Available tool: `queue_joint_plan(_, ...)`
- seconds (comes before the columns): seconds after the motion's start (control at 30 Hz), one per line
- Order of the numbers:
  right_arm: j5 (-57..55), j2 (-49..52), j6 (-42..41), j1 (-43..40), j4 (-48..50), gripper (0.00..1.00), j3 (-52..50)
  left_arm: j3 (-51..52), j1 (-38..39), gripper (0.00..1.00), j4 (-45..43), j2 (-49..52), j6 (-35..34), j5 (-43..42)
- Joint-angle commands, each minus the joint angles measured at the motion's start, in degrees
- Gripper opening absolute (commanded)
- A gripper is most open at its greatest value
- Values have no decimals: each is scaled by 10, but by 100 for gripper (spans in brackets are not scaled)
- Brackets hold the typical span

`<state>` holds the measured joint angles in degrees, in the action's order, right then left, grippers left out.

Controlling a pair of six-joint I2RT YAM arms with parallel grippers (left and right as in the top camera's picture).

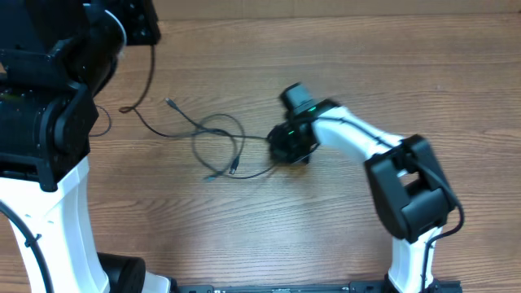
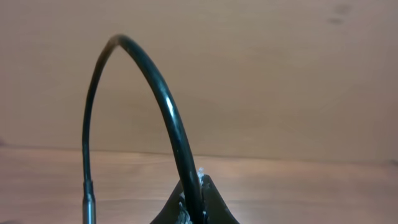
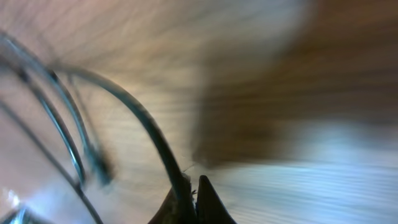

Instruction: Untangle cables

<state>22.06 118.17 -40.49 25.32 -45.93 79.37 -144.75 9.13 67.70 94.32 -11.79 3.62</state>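
The piece of cable from my left gripper lies across the loops of the other cable [image 1: 198, 133]. My right gripper should pull that other cable away from my left gripper.
The cables [image 1: 218, 137] lie as thin black loops on the wooden table [image 1: 342, 57], between the two arms. Small plug ends [image 1: 170, 102] point out of the tangle. My left gripper [image 1: 147, 38] is raised at the far left and shut on one cable [image 2: 165, 99]. That strand arcs up from the gripper [image 2: 198, 182] and hangs down to a metal-tipped plug [image 2: 89, 205]. Low over the table, my right gripper [image 1: 286, 150] is shut on the right end of the tangle. In the blurred right wrist view a cable [image 3: 134, 106] runs into the closed gripper [image 3: 191, 185].
The left arm's bulky black and white body [image 1: 41, 138] covers the table's left side. The right arm [image 1: 403, 183] reaches in from the near right. One strand [image 1: 150, 77] hangs from the left gripper toward the table.
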Motion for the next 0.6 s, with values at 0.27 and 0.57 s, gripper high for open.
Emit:
queue_joint_plan(0.27, -160, -56, 180, -458, -206, 4, 320, 23, -153, 4, 96, 174, -84, 115)
queue_joint_plan(0.57, -135, -26, 133, -756, -160, 4, 339, 23, -285, 4, 35, 216, -101, 94)
